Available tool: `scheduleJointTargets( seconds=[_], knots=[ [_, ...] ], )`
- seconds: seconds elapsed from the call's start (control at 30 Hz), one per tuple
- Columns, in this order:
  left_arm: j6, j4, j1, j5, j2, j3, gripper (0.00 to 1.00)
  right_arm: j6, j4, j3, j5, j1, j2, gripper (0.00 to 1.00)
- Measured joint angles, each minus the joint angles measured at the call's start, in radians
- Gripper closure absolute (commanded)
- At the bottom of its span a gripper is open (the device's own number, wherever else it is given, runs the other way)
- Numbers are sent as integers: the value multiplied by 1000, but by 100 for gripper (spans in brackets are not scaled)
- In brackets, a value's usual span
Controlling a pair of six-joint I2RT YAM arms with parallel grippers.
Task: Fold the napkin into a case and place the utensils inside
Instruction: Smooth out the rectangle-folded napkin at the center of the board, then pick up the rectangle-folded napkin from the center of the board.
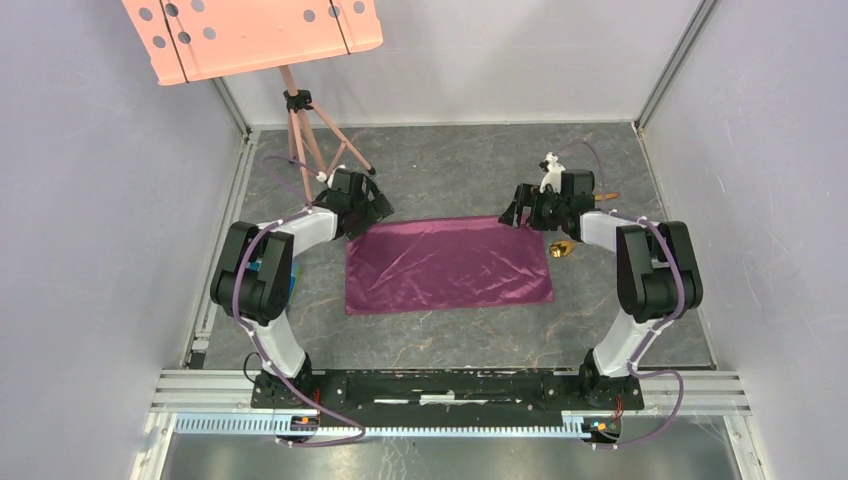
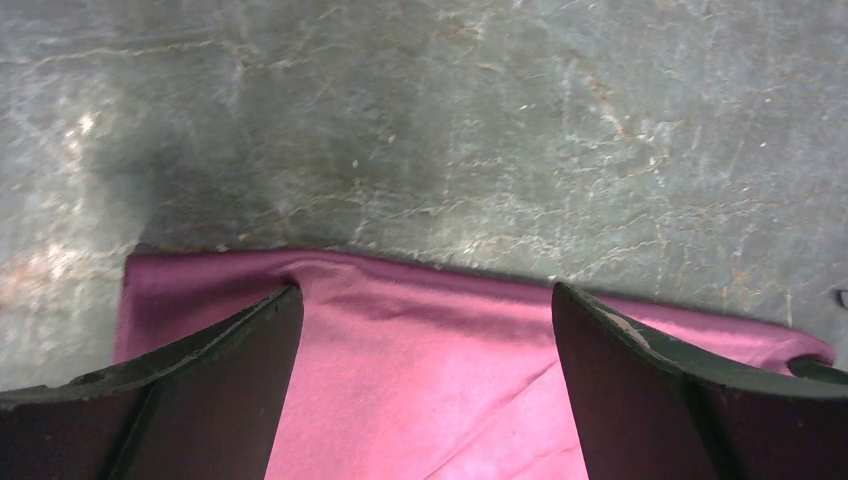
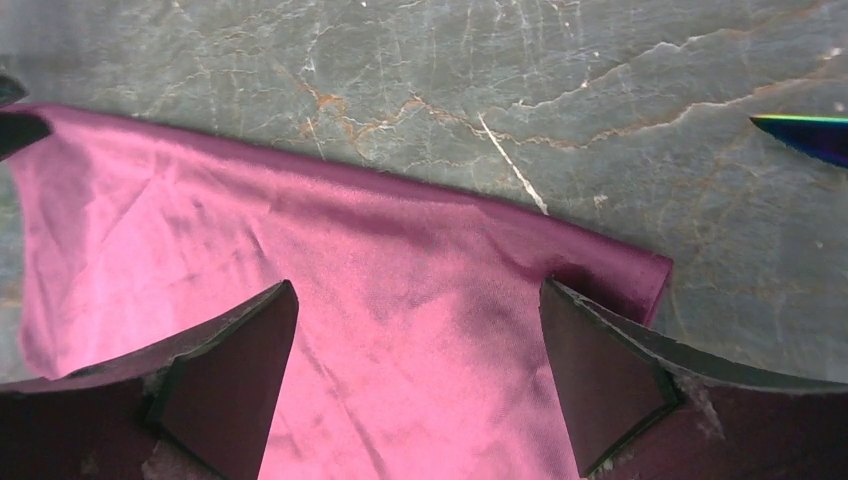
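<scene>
Both layers of the plum-purple napkin [image 1: 450, 265] should fold over together when I bring its side across, because the napkin's far edge [image 3: 370, 181] is a rounded fold.
The plum-purple napkin [image 1: 448, 265] lies flat on the table as a wide oblong with a few creases. My left gripper [image 1: 375, 215] is open, low over the napkin's far left corner; in the left wrist view [image 2: 425, 295] its jaws stand wide apart over the cloth [image 2: 420, 400] at its far edge. My right gripper [image 1: 520, 213] is open over the far right corner; its jaws [image 3: 417, 290] straddle the cloth [image 3: 400, 260]. The gold spoon [image 1: 562, 249] lies just right of the napkin, partly under my right arm. The iridescent knife tip [image 3: 805, 133] shows at the right.
A tripod [image 1: 305, 140] holding a pink perforated board [image 1: 250, 30] stands at the back left. A blue-and-orange object [image 1: 288, 275] sits under my left arm. Grey walls enclose the marbled table [image 1: 450, 170] on three sides.
</scene>
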Motion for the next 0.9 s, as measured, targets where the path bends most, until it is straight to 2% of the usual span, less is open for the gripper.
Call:
scheduleJointTargets(
  seconds=[0.13, 0.3, 0.37, 0.43, 0.53, 0.63, 0.77, 0.9],
  knots=[
    [6, -92, 0, -2, -45, 4, 0, -36, -294, 109, 209, 74, -85, 2],
    [28, -180, -17, 127, -148, 61, 0, -36, -587, 219, 472, 143, -203, 2],
    [41, -188, -36, 180, -208, 68, 0, -33, -657, 229, 542, 138, -216, 9],
    [61, -202, -67, 237, -288, 68, 0, -34, -728, 232, 591, 129, -211, 26],
    [87, -221, -116, 310, -397, 67, 0, -59, -835, 256, 603, 109, -165, 28],
    [106, -234, -164, 356, -505, 42, 0, -96, -925, 304, 594, 95, -95, 26],
    [124, -249, -200, 410, -629, -18, 0, -148, -986, 316, 586, 91, -71, 29],
    [131, -261, -201, 445, -685, -65, 0, -188, -1021, 321, 550, 88, -56, 32]
  ],
)
